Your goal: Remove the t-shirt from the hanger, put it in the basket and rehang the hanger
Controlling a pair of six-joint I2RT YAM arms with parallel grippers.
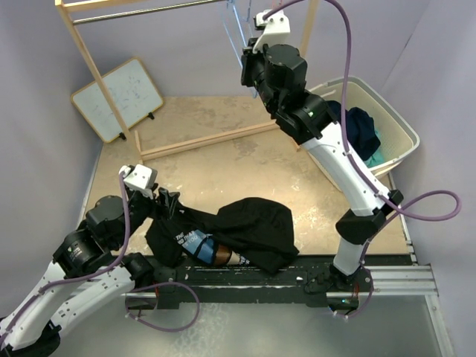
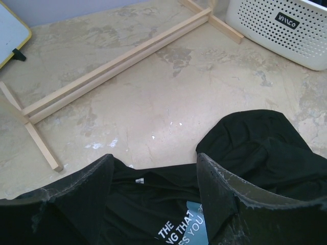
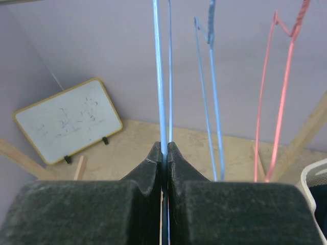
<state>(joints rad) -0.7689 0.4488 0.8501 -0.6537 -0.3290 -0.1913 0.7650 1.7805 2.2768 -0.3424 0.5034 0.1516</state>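
Next, my right gripper leaves the blue hanger on the rack and carries the black t-shirt [image 1: 239, 227] to the white basket [image 1: 396, 140], because the basket is far from my left gripper.
The black t-shirt [image 1: 253, 230] lies crumpled on the table near the front edge, off the hanger. In the left wrist view its collar and white-and-blue print [image 2: 153, 204] lie between and below my fingers. My left gripper [image 1: 167, 207] is open over the shirt's left end, jaws wide apart [image 2: 153, 162]. My right gripper [image 1: 250, 73] is raised at the clothes rack and shut on the thin blue wire hanger [image 3: 159, 76]; the fingers [image 3: 164, 147] pinch its wire. The hanger [image 1: 236, 33] is bare.
A second blue hanger [image 3: 209, 76] and a red hanger [image 3: 281, 92] hang right of the held one. The wooden rack's base rail [image 1: 201, 141] crosses the table. A whiteboard [image 1: 119, 99] leans at back left. A white basket [image 1: 394, 123] with dark clothes stands at right.
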